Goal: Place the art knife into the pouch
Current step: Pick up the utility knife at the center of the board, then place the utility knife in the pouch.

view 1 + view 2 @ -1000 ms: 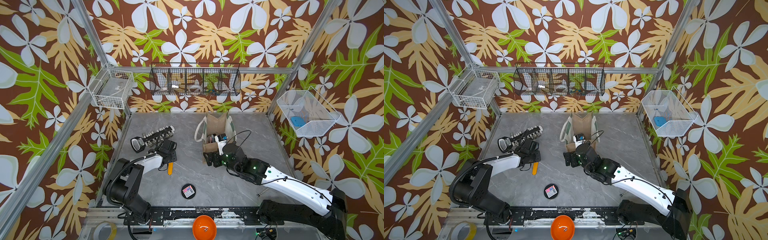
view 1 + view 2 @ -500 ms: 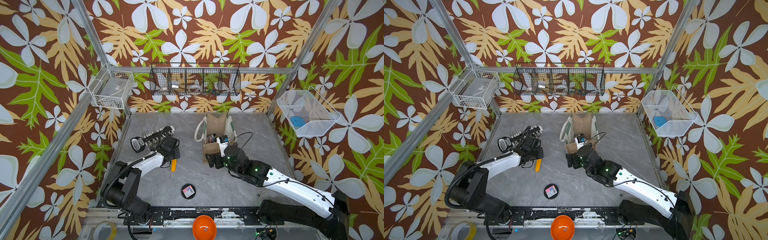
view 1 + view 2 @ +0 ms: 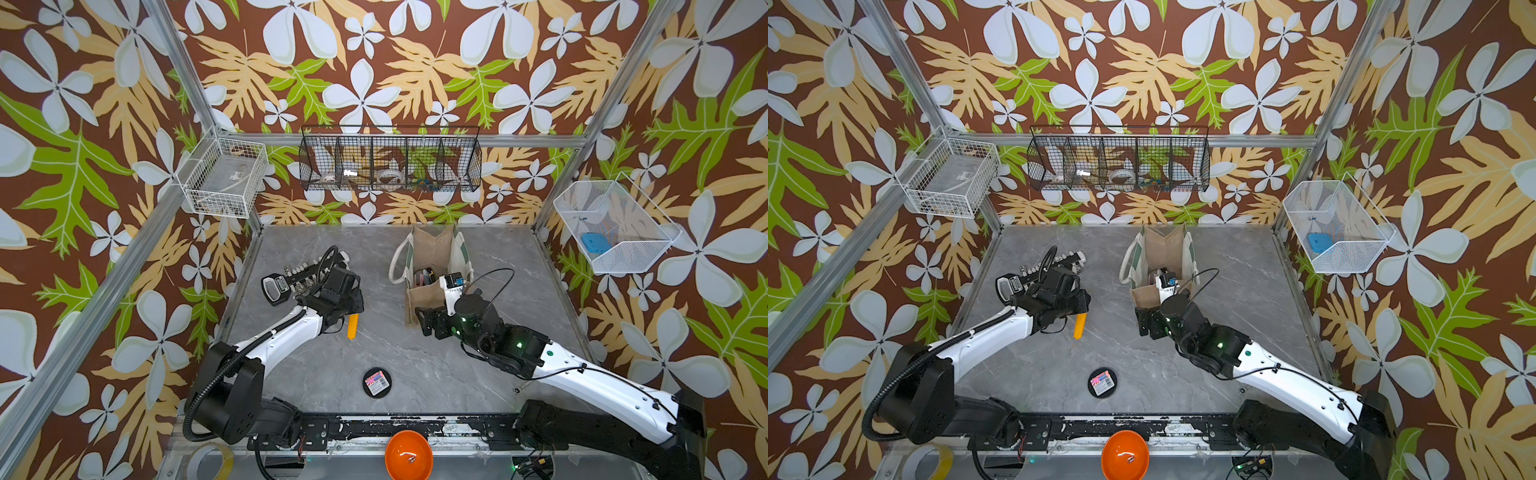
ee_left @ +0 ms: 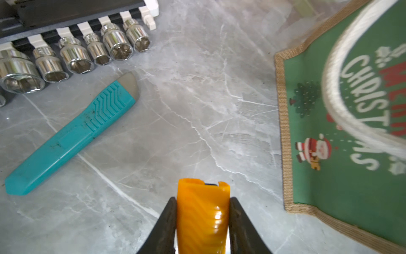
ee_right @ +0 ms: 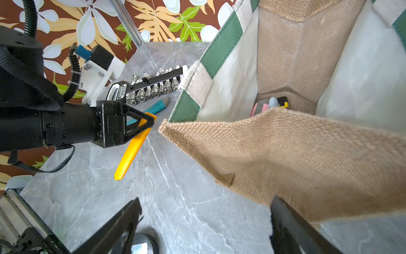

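The pouch is open and my right gripper is crowding its near side (image 3: 421, 299), so my right gripper should move back before my left gripper lowers the art knife inside (image 3: 432, 260).
My left gripper (image 4: 203, 200) is shut on an orange art knife (image 4: 202, 217), gripping it near one end. The knife (image 3: 352, 326) hangs slanted above the grey table, left of the pouch, its free end pointing down (image 5: 131, 151). The pouch (image 3: 432, 257) is a tan burlap tote with a green "Merry Christmas" panel (image 4: 342, 132). It stands open at the back middle with several items at the bottom (image 5: 270, 103). My right gripper (image 5: 204, 204) is open at the pouch's near wall (image 5: 296, 154), one finger against the burlap, nothing between the fingers.
A teal utility knife (image 4: 72, 136) lies beside a rail of chrome sockets (image 4: 72, 52), behind the left gripper. A round black tin (image 3: 377, 382) sits near the front middle. An orange bowl (image 3: 408, 455) and a tape roll (image 3: 210, 461) sit off the front edge. Wire baskets hang on the walls.
The left gripper has carried the orange knife a little to the right, toward the pouch. The right gripper has shifted slightly right along the pouch's near wall.
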{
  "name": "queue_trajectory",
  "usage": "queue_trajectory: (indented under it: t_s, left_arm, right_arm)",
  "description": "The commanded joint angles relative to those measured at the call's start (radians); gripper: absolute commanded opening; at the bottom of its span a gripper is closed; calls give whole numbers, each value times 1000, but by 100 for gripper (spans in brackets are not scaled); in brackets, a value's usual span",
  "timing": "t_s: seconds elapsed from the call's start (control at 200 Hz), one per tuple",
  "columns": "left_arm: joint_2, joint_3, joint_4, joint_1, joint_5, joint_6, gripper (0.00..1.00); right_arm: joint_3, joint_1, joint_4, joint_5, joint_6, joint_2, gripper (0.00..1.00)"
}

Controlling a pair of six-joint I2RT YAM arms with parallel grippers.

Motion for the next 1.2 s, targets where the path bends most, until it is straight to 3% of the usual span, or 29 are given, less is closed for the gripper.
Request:
queue_trajectory:
  t_s: [0.0,0.371,0.731,0.987,1.197]
  left_arm:
    - [-19,16,-7,-8,26,-17,27]
    - [-26,158,-52,-105,11,-35,28]
    - [1,393,-104,-190,-14,-9,28]
    - [89,572,-127,-217,4,21,28]
    - [204,738,-165,-245,16,47,28]
  right_arm:
    - [-11,1,26,19,19,-20,92]
    - [-56,1,50,89,60,-110,92]
    - [-68,0,72,217,14,-167,93]
    - [-83,-1,69,189,15,-179,92]
    - [-65,0,95,51,-28,-175,92]
